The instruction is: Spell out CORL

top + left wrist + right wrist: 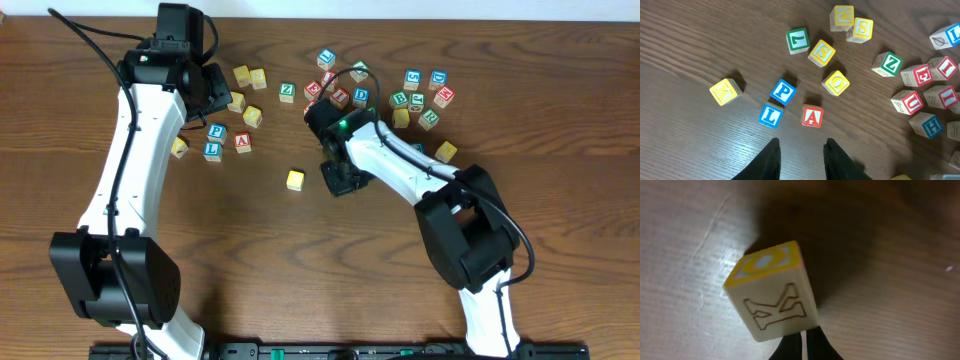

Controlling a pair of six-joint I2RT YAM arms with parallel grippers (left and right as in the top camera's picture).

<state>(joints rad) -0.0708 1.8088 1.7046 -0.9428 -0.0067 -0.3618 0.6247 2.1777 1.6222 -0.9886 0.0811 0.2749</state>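
The O cube's yellow side [765, 261] points aside, with the outlined K on top [776, 306]. Next, my right gripper moves back and tips the cube so that its yellow side is up.
A yellow-topped cube [771, 292] with a K outlined on its side stands on the table just in front of my right gripper [802, 332]. The fingers are shut, with only a thin slit between them, and hold nothing. From overhead this cube [295, 179] sits alone at mid-table, left of the right gripper [332, 180]. My left gripper [801, 142] hangs open and empty over the table. Just ahead of it lie the blue L cube [771, 115] and a yellow O cube [835, 82]. The L cube [212, 151] lies below the left gripper [212, 88]. I cannot make out the R cube.
Beside the L cube lie a blue P cube [783, 92] and a red A cube [812, 116]. A yellow K cube [726, 91] sits further left. Many loose cubes crowd the back of the table [400, 95]. Both arm bases stand at the front edge.
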